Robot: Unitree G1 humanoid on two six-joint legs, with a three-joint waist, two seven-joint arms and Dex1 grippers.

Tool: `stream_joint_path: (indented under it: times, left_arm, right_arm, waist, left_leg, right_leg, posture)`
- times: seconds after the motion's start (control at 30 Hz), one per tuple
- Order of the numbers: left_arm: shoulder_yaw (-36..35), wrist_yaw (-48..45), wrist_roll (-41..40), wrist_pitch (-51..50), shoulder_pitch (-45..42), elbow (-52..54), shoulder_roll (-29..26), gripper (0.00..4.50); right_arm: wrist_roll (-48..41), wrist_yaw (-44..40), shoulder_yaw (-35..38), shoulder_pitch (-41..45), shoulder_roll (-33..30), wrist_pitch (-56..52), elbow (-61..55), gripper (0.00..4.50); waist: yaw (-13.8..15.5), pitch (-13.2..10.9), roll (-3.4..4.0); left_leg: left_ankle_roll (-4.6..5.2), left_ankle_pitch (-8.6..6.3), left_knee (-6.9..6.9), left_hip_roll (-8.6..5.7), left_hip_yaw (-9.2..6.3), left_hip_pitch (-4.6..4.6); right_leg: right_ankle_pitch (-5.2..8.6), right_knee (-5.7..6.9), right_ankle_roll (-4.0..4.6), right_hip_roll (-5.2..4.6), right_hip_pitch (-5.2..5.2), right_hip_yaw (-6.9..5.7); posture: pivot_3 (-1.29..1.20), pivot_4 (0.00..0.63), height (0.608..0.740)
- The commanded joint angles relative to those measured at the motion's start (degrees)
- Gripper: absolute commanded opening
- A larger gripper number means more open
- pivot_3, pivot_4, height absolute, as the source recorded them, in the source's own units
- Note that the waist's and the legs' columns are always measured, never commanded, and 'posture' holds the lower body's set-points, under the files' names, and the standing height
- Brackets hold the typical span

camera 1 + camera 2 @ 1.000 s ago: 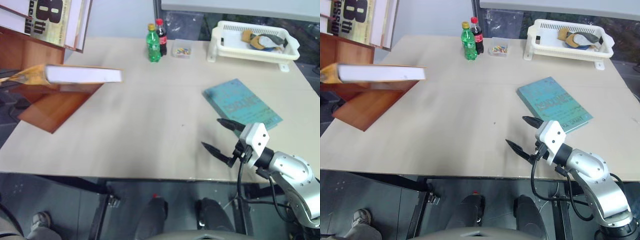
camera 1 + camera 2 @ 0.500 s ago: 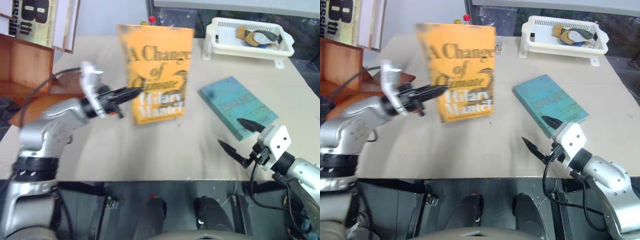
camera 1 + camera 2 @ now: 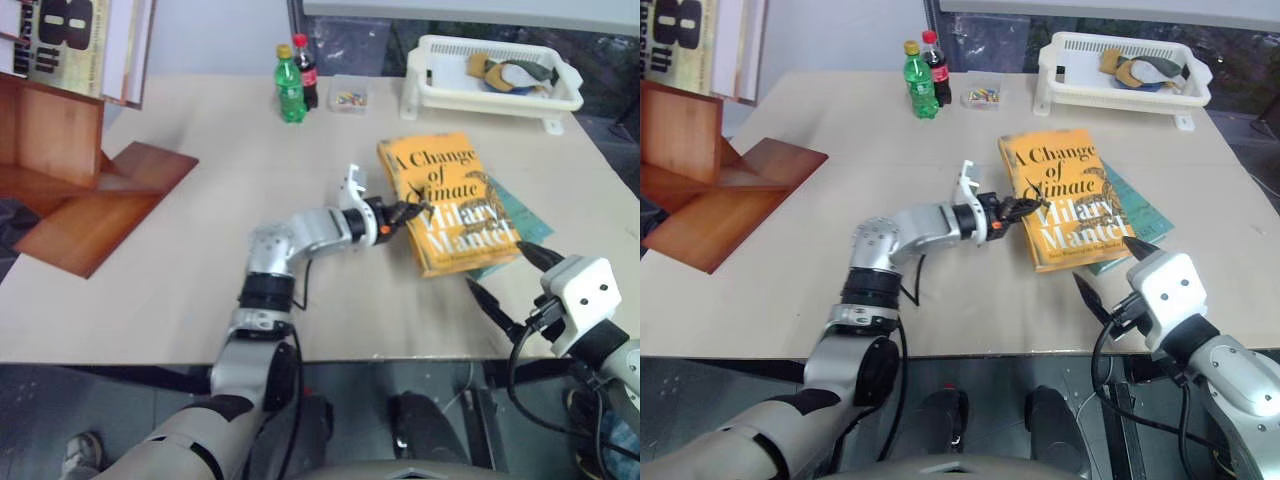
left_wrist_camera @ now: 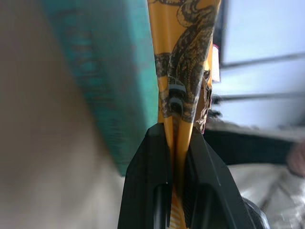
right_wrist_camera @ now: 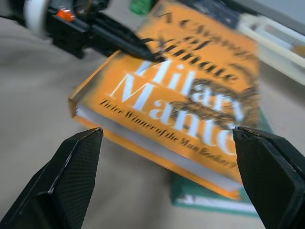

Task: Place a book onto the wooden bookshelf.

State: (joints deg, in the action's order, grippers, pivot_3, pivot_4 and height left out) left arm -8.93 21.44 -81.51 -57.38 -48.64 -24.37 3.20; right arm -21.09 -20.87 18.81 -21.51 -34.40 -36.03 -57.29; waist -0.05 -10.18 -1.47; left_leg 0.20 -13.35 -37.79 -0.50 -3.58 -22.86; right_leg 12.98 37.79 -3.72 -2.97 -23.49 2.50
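Next, I open my left gripper wide and put both fingers around the spine (image 3: 392, 178) before I lift, because it pinches only a thin fold of the orange-yellow book's cover (image 4: 178, 113).
The orange-yellow book (image 3: 445, 200), titled "A Change of Climate", is held cover up at the table's right, just above a teal book (image 3: 512, 212). My left gripper (image 3: 408, 211) reaches across from the left and is shut on the book's left cover edge. In the left wrist view both fingers (image 4: 157, 157) pinch the thin orange cover (image 4: 183, 71). My right gripper (image 3: 493, 263) hangs open near the table's front right edge, just short of the book, with nothing between its fingers. The wooden bookshelf (image 3: 90, 190) stands at the far left, well away from the book.
A cream book with a big "8" (image 3: 70, 40) stands upright on the shelf. At the back are a green bottle (image 3: 288, 85), a cola bottle (image 3: 304, 72), a small clear box (image 3: 347, 98) and a white basket (image 3: 490, 70).
The book was at the shelf's boards, then upright over mid-table in my left gripper, and is now held at the right over the teal book. My right gripper drew back rightward.
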Motion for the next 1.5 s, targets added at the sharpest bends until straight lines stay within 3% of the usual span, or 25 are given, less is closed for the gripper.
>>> stream_joint_path:
  times: [0.03,0.3,0.4,0.43,0.63,0.8,1.03,1.5]
  left_arm:
    - [-2.15,1.34,5.43,7.01,-2.93,-1.32,4.61,0.04]
    - [-4.39,-3.52,12.94,13.57,-7.38,-11.74,10.95,0.04]
    - [-4.86,-6.49,15.05,15.78,-9.48,-17.21,12.35,1.25]
    - [-5.08,-7.24,15.54,16.07,-10.18,-18.6,12.69,1.47]
    - [-7.29,-9.53,15.69,12.8,-12.5,-20.35,11.65,4.33]
    - [-8.88,-13.5,16.27,9.93,-12.29,-19.09,8.08,4.42]
    - [-12.87,-21.61,20.87,13.75,-18.18,-31.19,5.91,4.42]
    - [-16.35,-20.99,33.59,16.71,-23.15,-41.63,-0.57,4.42]
  right_arm:
    - [-1.71,2.51,3.6,-6.37,-0.88,5.11,-2.71,4.5]
    - [-6.33,10.07,1.82,-20.12,-6.67,18.75,-2.71,4.5]
    - [-6.92,13.52,0.5,-21.95,-9.06,21.43,-2.71,4.5]
    - [-7.07,14.54,0.01,-22.21,-9.77,22.13,-2.71,4.5]
    - [-8.01,19.92,-2.89,-22.34,-13.91,24.63,-2.71,4.5]
    - [-8.85,22.63,-5.01,-21.18,-16.23,24.96,-2.71,4.5]
    - [-10.92,23.47,-6.34,-15.79,-18.57,21.71,-2.71,4.5]
    - [-12.46,25.03,-6.78,-15.31,-20.68,22.17,-2.71,4.5]
  waist:
    - [0.82,-0.01,-0.02]
    - [0.77,0.01,-0.07]
    - [0.83,0.05,-0.17]
    - [0.84,0.05,-0.17]
    - [0.84,0.03,-0.19]
    - [0.79,0.03,-0.19]
    - [0.88,0.02,-0.21]
    - [0.85,0.02,-0.2]
  left_leg:
    - [0.0,0.0,0.0,-0.01,0.02,-0.03]
    - [0.01,-0.01,0.02,-0.03,0.12,-0.06]
    - [0.01,-0.01,0.01,-0.07,0.06,-0.05]
    - [0.01,-0.01,0.01,-0.07,0.05,-0.04]
    - [0.01,-0.01,0.01,-0.08,0.01,-0.12]
    - [0.02,-0.02,0.03,-0.08,-0.01,-0.16]
    - [0.04,-0.02,0.03,-0.13,-0.06,-0.24]
    - [0.19,-0.11,0.18,-0.17,-0.05,-0.25]
  right_leg:
    - [0.0,-0.07,0.0,-0.02,0.01,0.0]
    - [0.17,-0.26,0.16,-0.05,0.05,0.05]
    - [0.27,-0.3,-0.01,-0.05,0.11,0.02]
    - [0.27,-0.34,-0.01,-0.05,0.13,0.02]
    - [0.25,-0.47,0.01,-0.06,0.15,0.0]
    - [0.21,-0.59,0.05,-0.06,0.15,-0.02]
    - [0.15,-0.7,0.05,-0.05,0.15,-0.04]
    - [-0.03,-0.92,-0.13,-0.1,0.18,-0.02]
  posture:
    - [0.0,0.15,0.74]
    - [0.0,0.15,0.74]
    - [0.0,0.15,0.74]
    - [0.0,0.15,0.74]
    - [0.0,0.15,0.74]
    - [0.0,0.15,0.74]
    - [0.0,0.15,0.74]
    - [0.0,0.15,0.74]
